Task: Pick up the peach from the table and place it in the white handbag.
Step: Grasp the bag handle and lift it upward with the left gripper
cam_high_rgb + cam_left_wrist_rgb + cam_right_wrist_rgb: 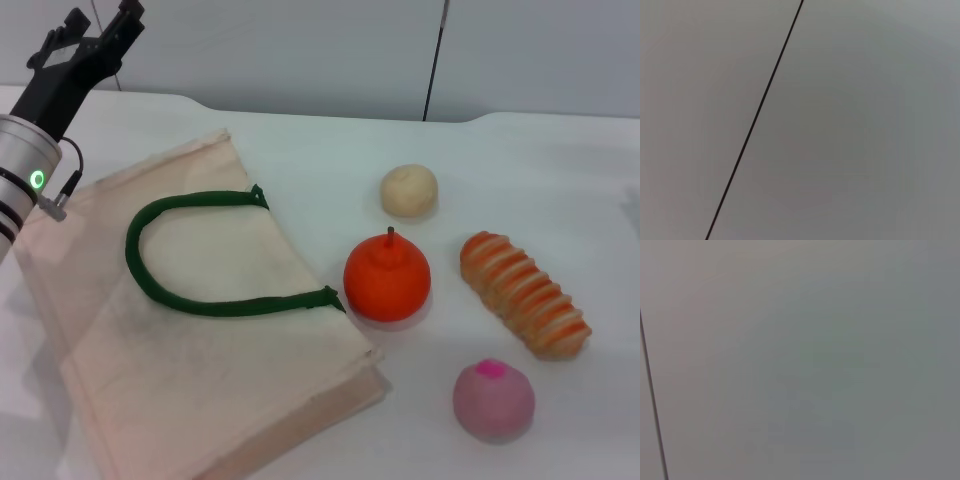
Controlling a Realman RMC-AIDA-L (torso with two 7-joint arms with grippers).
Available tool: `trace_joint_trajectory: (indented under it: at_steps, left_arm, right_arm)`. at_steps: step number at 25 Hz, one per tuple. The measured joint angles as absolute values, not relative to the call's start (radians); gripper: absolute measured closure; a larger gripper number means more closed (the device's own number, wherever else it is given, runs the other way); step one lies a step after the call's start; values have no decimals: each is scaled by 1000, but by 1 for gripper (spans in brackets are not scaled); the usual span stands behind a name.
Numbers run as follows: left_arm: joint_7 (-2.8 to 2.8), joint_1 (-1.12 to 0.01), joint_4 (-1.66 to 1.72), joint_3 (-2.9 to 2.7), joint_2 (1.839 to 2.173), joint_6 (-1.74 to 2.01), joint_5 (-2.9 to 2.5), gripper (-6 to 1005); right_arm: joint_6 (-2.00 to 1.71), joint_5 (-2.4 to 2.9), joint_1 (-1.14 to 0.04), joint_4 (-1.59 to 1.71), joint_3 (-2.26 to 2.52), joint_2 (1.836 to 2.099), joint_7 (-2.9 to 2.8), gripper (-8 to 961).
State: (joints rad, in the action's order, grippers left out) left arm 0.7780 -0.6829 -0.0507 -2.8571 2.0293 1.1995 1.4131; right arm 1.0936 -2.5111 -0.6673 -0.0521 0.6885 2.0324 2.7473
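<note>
Next, I bring my left gripper down and lift the green handle first, because the white handbag's opening lies flat and my left gripper is raised away from it.
The peach, a pale pink ball with a magenta spot on top, lies on the white table at the front right. The white handbag, a flat cream tote with dark green loop handles, lies on the left half of the table. My left gripper is raised at the far left, above the bag's far corner, open and empty, far from the peach. My right gripper is out of view. Both wrist views show only a grey wall.
An orange round fruit with a stem sits just right of the bag. A small cream ball lies behind it. A striped orange bread roll lies to the right, just behind the peach.
</note>
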Motion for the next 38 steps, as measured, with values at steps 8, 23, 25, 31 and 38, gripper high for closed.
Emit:
trace_joint_trajectory:
  at_steps: [8,23,25,31,38]
  left_arm:
    - [783,-683,-51,-2855,2029,1200,1415,118]
    - [1147,-736,-179,-2861,2013,1065,1187,138]
    - [1288,-763,-262,-2862,2007,1107,1060,140]
    - [1622,-841,-483,-2862,1963,1272,726,148]
    - [1796,-890,-711,-2863,1945,1454,512,158]
  right_arm:
    - [1094,-2511,-668,-54,687,2032,2747,63]
    - [1092,-2511,-662,-52,687,2032,2747,70]
    - [1080,-2511,-661,-51,687,2032,2747,71]
    - [1070,-2511,-661,-49,687,2031,2747,74]
    - [1069,-2511,-661,-49,687,2031,2747,77]
